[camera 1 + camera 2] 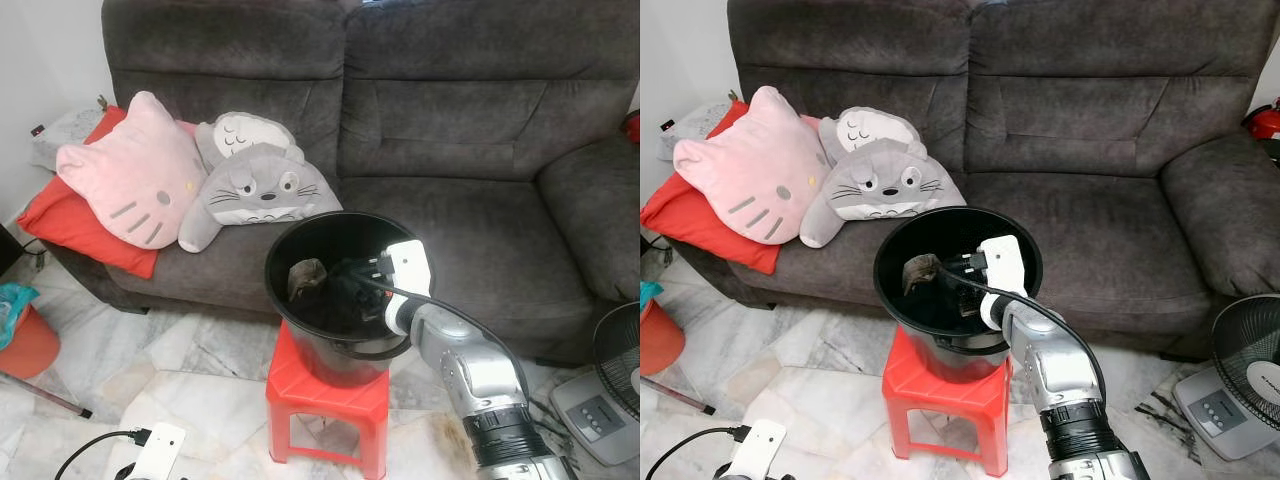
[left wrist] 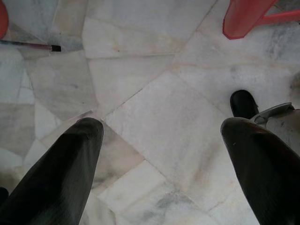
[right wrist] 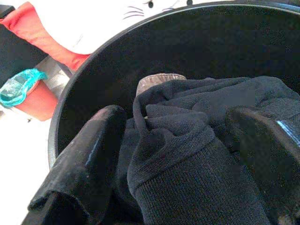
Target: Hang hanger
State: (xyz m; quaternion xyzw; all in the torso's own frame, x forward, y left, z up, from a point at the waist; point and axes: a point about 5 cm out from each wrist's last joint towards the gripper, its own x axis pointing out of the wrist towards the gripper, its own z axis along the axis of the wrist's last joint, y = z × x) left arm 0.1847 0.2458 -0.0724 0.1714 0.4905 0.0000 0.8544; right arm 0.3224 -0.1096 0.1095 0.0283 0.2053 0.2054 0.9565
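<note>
The brownish-grey cloth (image 1: 306,278) lies separately next to the dark garment (image 1: 355,287). The dark garment will come out of the bucket alone when I lift it.
A black bucket (image 1: 275,250) stands on a red plastic stool (image 1: 325,390) in front of the sofa. A dark knitted garment (image 3: 187,154) lies crumpled inside it, beside a smaller brownish-grey cloth (image 1: 306,275). My right gripper (image 1: 352,272) reaches over the rim into the bucket. In the right wrist view its fingers (image 3: 79,173) are open, one on each side of a fold of the dark garment. My left gripper (image 2: 164,154) hangs low at the left, open over the marble floor with nothing between its fingers.
A dark grey sofa (image 1: 450,130) fills the back, with a pink cat cushion (image 1: 130,180), a grey plush cushion (image 1: 260,190) and a red pillow (image 1: 60,215). A fan (image 1: 615,350) stands on the right. A red bin (image 1: 25,345), a stick and a cable lie on the left.
</note>
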